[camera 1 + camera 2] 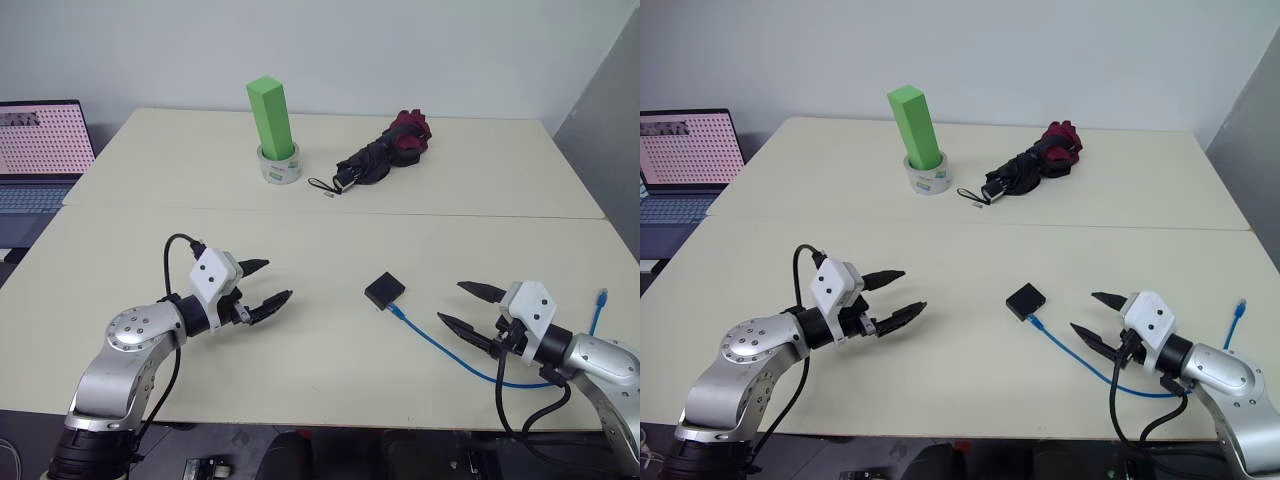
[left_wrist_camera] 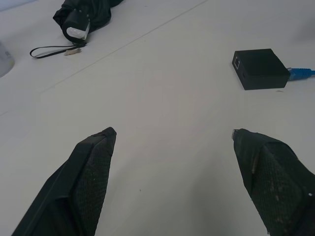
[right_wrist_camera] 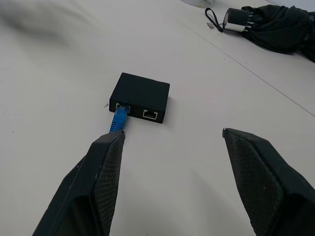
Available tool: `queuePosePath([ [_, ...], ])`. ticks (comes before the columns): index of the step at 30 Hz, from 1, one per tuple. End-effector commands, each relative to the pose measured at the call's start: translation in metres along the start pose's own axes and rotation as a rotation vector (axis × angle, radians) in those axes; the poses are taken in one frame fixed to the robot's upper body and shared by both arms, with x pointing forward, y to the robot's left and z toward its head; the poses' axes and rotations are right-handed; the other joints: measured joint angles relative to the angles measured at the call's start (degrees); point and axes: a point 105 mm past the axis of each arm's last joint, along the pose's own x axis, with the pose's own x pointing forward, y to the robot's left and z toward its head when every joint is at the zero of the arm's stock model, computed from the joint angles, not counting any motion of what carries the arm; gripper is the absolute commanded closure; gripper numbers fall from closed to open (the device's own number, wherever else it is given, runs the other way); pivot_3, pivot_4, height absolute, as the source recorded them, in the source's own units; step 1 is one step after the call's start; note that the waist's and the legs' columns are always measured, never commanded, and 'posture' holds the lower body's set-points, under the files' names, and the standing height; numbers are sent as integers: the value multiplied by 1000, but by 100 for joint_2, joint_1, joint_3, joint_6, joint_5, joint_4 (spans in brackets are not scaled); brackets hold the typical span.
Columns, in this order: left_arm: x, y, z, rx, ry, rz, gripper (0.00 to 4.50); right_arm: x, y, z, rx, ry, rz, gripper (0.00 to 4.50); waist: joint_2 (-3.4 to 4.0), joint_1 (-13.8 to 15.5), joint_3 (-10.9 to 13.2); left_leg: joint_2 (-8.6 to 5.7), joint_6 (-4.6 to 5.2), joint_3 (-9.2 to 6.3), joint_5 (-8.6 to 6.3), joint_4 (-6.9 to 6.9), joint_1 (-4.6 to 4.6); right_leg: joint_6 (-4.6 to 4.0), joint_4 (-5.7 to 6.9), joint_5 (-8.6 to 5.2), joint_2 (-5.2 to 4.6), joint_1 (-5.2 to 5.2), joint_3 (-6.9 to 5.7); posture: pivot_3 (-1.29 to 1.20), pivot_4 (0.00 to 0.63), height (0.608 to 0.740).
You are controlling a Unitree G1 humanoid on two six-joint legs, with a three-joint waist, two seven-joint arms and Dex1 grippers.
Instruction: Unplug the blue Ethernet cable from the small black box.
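Observation:
My gripper will raise the small black box (image 1: 384, 290) along with the blue plug (image 1: 395, 309) when it lifts the cable, because the plug is seated in its port.
The small black box (image 1: 384, 291) lies flat on the cream table, between my two arms and nearer the right one. The blue Ethernet cable (image 1: 440, 346) is plugged into its near side by a blue plug (image 3: 118, 119). From there it curves under my right arm and ends in a loose plug (image 1: 601, 296) at the far right. My right gripper (image 1: 466, 306) hovers open just right of the box, pointing at it, nothing between its fingers. My left gripper (image 1: 266, 282) is open and empty, well to the left of the box (image 2: 259, 68).
A green block (image 1: 270, 116) stands in a roll of tape (image 1: 279, 164) at the back. A folded black-and-red umbrella (image 1: 385, 150) with a wrist strap lies beside it. A laptop (image 1: 40, 150) sits off the table's left. A seam crosses the tabletop (image 1: 320, 208).

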Motion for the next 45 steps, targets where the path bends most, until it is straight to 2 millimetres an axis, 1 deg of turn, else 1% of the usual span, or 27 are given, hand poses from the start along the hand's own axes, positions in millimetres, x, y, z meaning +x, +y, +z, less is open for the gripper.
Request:
queuePosePath([
  [1,1,-1,12,20,-50,-23,477,-3,-4,7,-42,-19,-12,1148,0,0,0,0,0,0,0,0,0,0,0,0,0,0,0,0,150,740],
  [7,3,-6,12,25,-47,-42,477,-1,-2,7,-41,-22,-12,1148,0,0,0,0,0,0,0,0,0,0,0,0,0,0,0,0,150,740],
  [12,4,-9,12,34,-44,-55,477,2,3,7,-30,-19,-2,1148,0,0,0,0,0,0,0,0,0,0,0,0,0,0,0,0,150,740],
  [16,10,-17,11,32,-20,-94,477,8,8,7,-5,-19,0,1148,0,0,0,0,0,0,0,0,0,0,0,0,0,0,0,0,150,740],
  [19,16,-25,14,35,-17,-136,477,16,13,6,27,-14,1,1148,0,0,0,0,0,0,0,0,0,0,1,0,0,0,0,0,150,740],
  [21,18,-34,14,37,1,-223,477,24,19,3,49,0,6,1148,0,-1,0,0,0,0,0,0,0,0,2,0,0,-1,1,0,150,740],
  [24,19,-40,17,35,-2,-288,477,33,23,0,61,14,7,1148,2,-3,0,0,-1,0,1,0,0,0,3,0,1,-2,0,0,150,740],
  [27,22,-47,23,31,-15,-365,477,51,31,-7,87,34,13,1148,0,-5,0,0,-1,0,1,1,-1,0,2,0,1,-2,-1,0,150,740],
  [29,24,-49,24,37,-15,-389,477,61,37,-10,111,43,20,1148,1,-4,0,0,-1,-1,1,1,0,0,4,0,1,-3,0,0,150,740],
  [34,29,-49,24,41,-15,-400,477,74,45,-18,136,75,22,1148,1,-3,0,-1,-2,0,1,1,-5,0,1,0,1,-6,1,0,150,740],
  [37,31,-49,24,40,-19,-408,453,79,42,-22,148,90,-5,1646,1,-6,0,0,-2,0,1,1,-3,0,3,0,1,-7,0,0,150,740],
  [40,33,-50,23,40,-18,-410,453,79,40,-20,168,89,-10,2459,1,-5,0,-1,-2,0,1,2,-3,0,5,0,1,-7,0,0,150,740],
  [41,33,-50,22,39,-18,-411,453,79,39,-20,171,90,-9,2628,1,-5,0,-1,-2,0,1,2,-3,0,5,0,1,-7,0,0,150,740],
  [45,35,-48,21,25,-23,-405,453,78,38,-20,155,99,7,3602,1,-4,0,-1,-2,-1,1,2,-3,0,5,0,1,-6,-1,0,150,740],
])
